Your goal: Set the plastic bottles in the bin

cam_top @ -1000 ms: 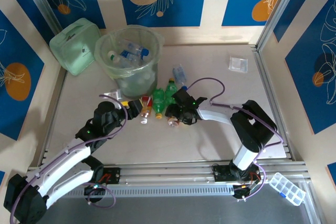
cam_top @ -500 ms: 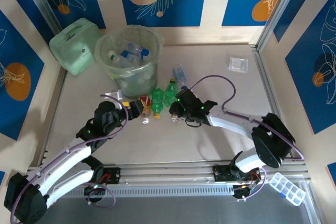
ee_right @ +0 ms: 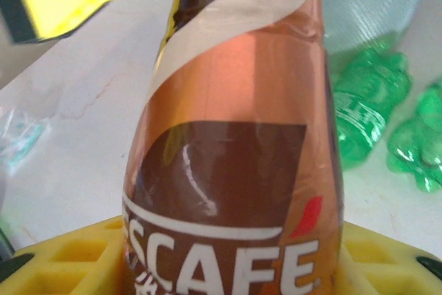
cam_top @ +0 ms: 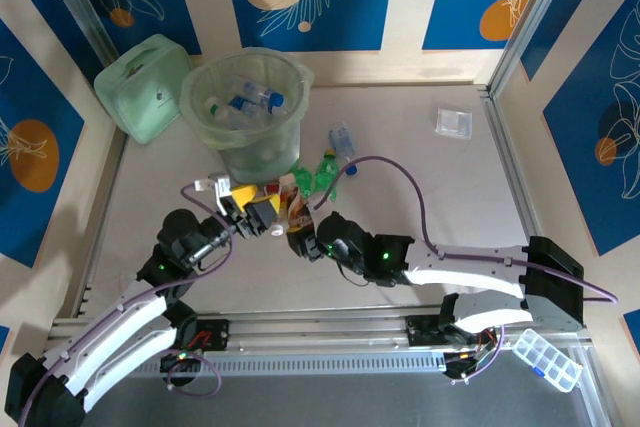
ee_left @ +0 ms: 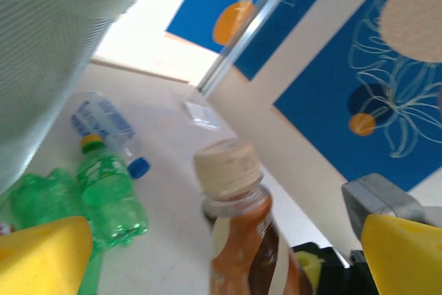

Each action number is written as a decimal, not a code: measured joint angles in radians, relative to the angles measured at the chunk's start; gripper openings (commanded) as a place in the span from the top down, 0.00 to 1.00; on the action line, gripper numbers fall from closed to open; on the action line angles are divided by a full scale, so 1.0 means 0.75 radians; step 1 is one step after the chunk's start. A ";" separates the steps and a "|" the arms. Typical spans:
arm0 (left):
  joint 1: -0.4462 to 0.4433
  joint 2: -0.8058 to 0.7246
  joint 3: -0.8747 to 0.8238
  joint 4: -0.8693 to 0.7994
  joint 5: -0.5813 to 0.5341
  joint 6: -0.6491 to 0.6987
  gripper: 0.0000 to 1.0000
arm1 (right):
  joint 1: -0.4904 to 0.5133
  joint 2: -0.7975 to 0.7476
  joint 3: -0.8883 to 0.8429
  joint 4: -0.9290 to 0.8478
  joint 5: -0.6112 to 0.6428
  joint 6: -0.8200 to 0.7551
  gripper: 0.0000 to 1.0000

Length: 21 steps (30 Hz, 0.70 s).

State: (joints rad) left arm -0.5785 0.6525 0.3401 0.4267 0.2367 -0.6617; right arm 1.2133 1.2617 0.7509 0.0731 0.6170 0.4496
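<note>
The bin [cam_top: 246, 117] is on my left gripper's side, and my right gripper is holding the coffee bottle low. My left gripper should therefore take the cream cap [ee_left: 227, 166].
My right gripper [cam_top: 303, 239] [ee_right: 235, 271] is shut on a brown and orange coffee bottle [cam_top: 296, 209] [ee_right: 235, 157] and holds it upright by its lower body. The bottle's cream cap [ee_left: 228, 166] stands between the wide-apart yellow pads [ee_left: 41, 253] of my open left gripper [cam_top: 252, 209] [ee_left: 221, 257], which do not touch it. Green bottles [cam_top: 324, 169] [ee_left: 110, 195] [ee_right: 366, 112] lie on the table just behind. A clear bottle with a blue label [cam_top: 342, 139] [ee_left: 103, 119] lies farther back. The bin [cam_top: 205, 82] stands at the back left with several bottles inside.
A pale green boxy container [cam_top: 148, 82] sits left of the bin. A small clear packet [cam_top: 453, 122] lies at the back right of the table. A compartment box [cam_top: 547, 357] rests beyond the near right rail.
My right gripper closed on the coffee bottle and carried it left and toward the near side. My left gripper opened wider and moved in around the bottle's top.
</note>
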 measured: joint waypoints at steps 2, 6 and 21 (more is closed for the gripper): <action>0.000 0.009 -0.027 0.094 0.054 -0.015 0.01 | 0.022 0.008 -0.007 0.057 -0.012 -0.076 0.58; 0.000 0.042 -0.035 0.178 0.101 -0.021 0.01 | 0.048 0.027 -0.010 0.133 -0.046 -0.172 0.58; 0.000 0.129 -0.039 0.301 0.159 -0.070 0.66 | 0.054 0.019 -0.050 0.237 -0.135 -0.251 0.58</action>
State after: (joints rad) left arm -0.5785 0.7494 0.3107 0.6525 0.3561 -0.7143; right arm 1.2537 1.2762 0.7132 0.2508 0.5156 0.2615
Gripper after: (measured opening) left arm 0.365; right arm 0.515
